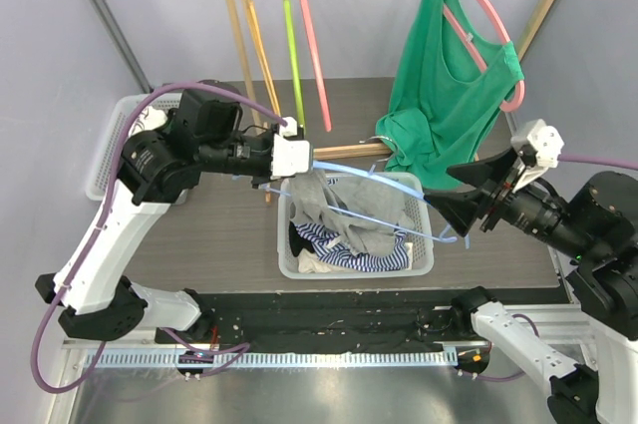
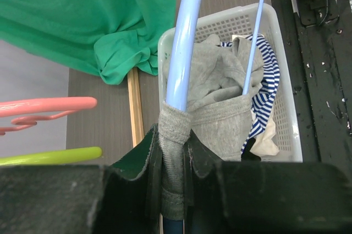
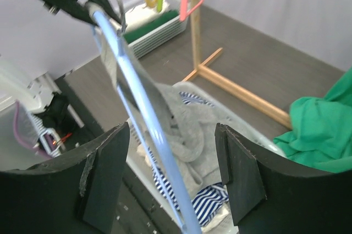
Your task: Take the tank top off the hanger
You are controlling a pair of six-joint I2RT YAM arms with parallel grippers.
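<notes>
My right gripper should hold the hanger's far end (image 1: pixel 411 188) before my left gripper opens, because my left gripper is pinching the grey tank top's strap (image 2: pixel 175 126) against the hanger.
My left gripper (image 1: pixel 304 160) is shut on one end of a light-blue hanger (image 1: pixel 374 180), pinching the grey tank top's strap against it (image 2: pixel 175 135). The grey tank top (image 1: pixel 334 207) hangs from that end down into the white basket (image 1: pixel 427 262). In the left wrist view the hanger (image 2: pixel 184 41) rises from between my fingers over the grey cloth (image 2: pixel 214 88). My right gripper (image 1: pixel 451 193) is open by the hanger's far end. In the right wrist view the hanger bar (image 3: pixel 146 107) runs between my open fingers (image 3: pixel 170 173) without touching them, above the grey top (image 3: pixel 190 129).
The basket also holds a blue-striped garment (image 1: pixel 349 249). A wooden rack (image 1: pixel 234 15) stands behind it with orange, green and pink empty hangers and a green tank top (image 1: pixel 449 95) on a pink hanger (image 1: pixel 493 15). A white tray (image 1: pixel 105 155) lies far left.
</notes>
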